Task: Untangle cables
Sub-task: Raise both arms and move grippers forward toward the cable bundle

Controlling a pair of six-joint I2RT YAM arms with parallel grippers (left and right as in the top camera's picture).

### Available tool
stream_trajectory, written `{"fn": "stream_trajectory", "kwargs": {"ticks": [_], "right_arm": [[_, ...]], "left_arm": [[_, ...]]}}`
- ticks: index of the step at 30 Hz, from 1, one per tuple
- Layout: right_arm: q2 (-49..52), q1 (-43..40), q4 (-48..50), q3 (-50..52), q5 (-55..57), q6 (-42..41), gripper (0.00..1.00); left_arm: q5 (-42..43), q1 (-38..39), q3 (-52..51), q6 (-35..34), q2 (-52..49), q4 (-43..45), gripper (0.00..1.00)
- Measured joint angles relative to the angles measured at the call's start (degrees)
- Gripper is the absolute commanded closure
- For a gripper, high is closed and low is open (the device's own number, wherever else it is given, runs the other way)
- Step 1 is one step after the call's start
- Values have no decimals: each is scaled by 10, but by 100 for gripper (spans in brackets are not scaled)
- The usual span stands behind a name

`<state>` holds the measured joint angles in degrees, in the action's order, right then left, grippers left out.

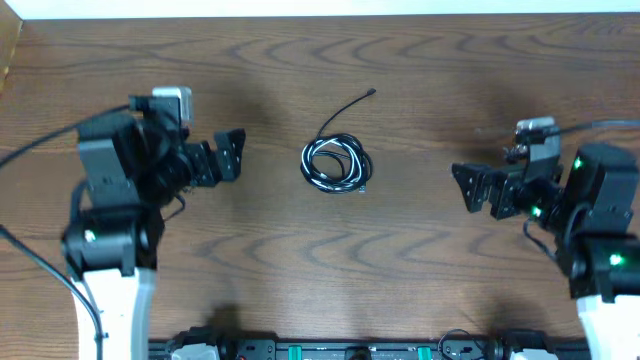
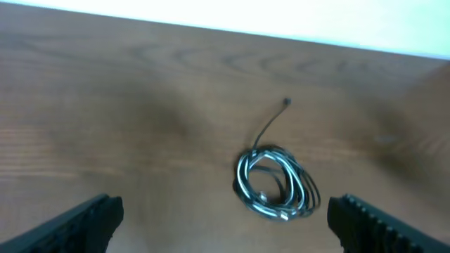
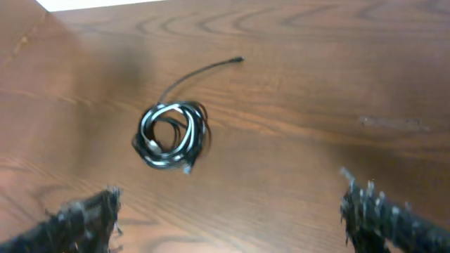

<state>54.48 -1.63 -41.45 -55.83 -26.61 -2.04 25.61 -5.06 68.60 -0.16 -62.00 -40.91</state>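
I see open wood [image 1: 273,157] between my left gripper and the coiled bundle, so I should keep going toward the bundle's facing edge [image 1: 306,160] until the gripper's fingers touch its strands of cable.
The cables [image 1: 337,163] lie coiled together in one small bundle at the middle of the wooden table, white and black strands wound in a ring. One black end [image 1: 371,93] trails up and to the right from the coil. The bundle also shows in the left wrist view [image 2: 275,184] and in the right wrist view [image 3: 171,135]. My left gripper [image 1: 232,155] is open and empty, left of the bundle and apart from it. My right gripper [image 1: 468,187] is open and empty, right of the bundle and apart from it.
The wooden table [image 1: 420,270] ends at a pale far edge [image 1: 320,8]. A black rail with fittings [image 1: 340,350] runs along the near edge between the two arm bases.
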Motion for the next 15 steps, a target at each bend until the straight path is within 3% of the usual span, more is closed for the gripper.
{"fn": "stream_trajectory", "kwargs": {"ticks": [6, 15], "right_arm": [[71, 0, -49, -90, 0, 13, 1], [105, 0, -36, -96, -27, 19, 1]], "left_arm": [[-19, 24, 144, 16, -110, -114, 2], [-14, 60, 161, 18, -207, -112, 0]]}}
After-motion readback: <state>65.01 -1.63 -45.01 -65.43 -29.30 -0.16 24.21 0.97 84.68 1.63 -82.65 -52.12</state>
